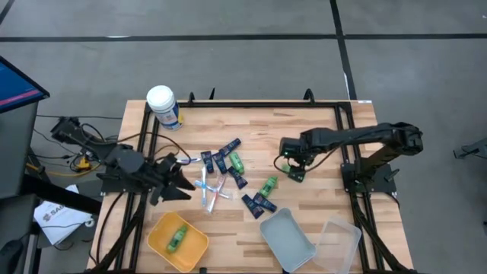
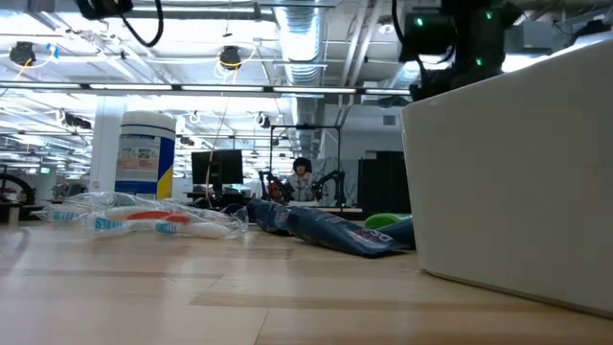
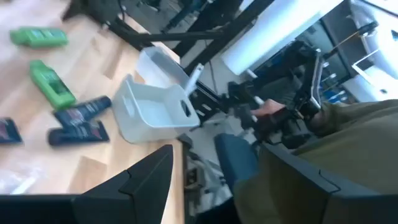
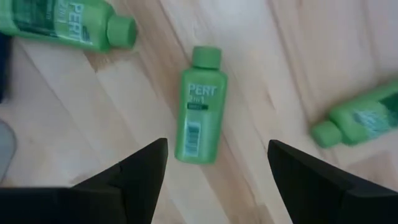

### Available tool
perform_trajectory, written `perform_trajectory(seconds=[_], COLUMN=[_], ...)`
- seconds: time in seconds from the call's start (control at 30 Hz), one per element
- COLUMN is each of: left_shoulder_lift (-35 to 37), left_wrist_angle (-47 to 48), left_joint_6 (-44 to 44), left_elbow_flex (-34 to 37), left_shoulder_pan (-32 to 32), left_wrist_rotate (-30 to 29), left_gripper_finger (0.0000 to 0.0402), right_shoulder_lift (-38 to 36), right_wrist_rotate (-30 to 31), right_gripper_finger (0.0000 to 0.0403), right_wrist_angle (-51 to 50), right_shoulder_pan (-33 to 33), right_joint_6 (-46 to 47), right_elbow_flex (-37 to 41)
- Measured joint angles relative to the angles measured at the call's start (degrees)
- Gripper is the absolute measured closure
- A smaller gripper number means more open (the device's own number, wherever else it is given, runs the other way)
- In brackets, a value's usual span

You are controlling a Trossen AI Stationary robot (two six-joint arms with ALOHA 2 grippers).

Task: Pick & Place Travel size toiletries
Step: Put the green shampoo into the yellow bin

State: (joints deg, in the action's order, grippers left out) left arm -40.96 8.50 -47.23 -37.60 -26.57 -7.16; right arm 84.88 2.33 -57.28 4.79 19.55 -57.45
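Note:
My right gripper needs to pick up the green bottle [image 4: 202, 107] under its fingers and pass it to my left gripper, because the yellow tray [image 1: 178, 241] is on my left gripper's side.
The toiletries lie scattered on the wooden table [image 1: 319, 137]: navy flat tubes [image 1: 221, 160], packaged toothbrushes [image 1: 209, 186] and green bottles [image 1: 268, 186]. One more green bottle [image 1: 176, 237] lies in the yellow tray [image 1: 156, 236]. My right gripper [image 1: 294, 166] hovers open over a lying green bottle [image 4: 200, 106], which shows between and just ahead of its fingers [image 4: 143, 168]. Two other green bottles [image 4: 68, 22] [image 4: 367, 115] lie on either side. My left gripper [image 1: 183, 183] is open at the table's left side, beside the toothbrushes, touching nothing.
A big white-lidded canister [image 1: 163, 106] stands at the far left corner. A grey bin [image 1: 288, 240] and a clear lid or bin [image 1: 338, 243] sit at the near right edge; the bin's wall [image 2: 517, 172] fills the low view's right. Bare wood lies on the table's far right part.

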Motion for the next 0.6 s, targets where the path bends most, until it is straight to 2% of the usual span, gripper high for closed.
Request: perform_trajectory(seconds=[0.3,0.6], left_shoulder_lift=[-1.58,-1.54], left_wrist_angle=[-0.77,-1.20], left_joint_6=[2.08,2.39], left_elbow_flex=[-0.02,0.00], left_shoulder_pan=[4.33,4.60], left_wrist_rotate=[-0.02,-0.04], left_gripper_finger=[0.0151,0.0147], right_shoulder_lift=[-0.04,1.90], right_wrist_rotate=[-0.56,-0.99], right_gripper_finger=[0.0133,0.0133], right_wrist_angle=[9.77,16.20], right_shoulder_pan=[-1.45,-0.97], right_joint_6=[0.46,0.22], right_elbow_flex=[6.21,13.15])
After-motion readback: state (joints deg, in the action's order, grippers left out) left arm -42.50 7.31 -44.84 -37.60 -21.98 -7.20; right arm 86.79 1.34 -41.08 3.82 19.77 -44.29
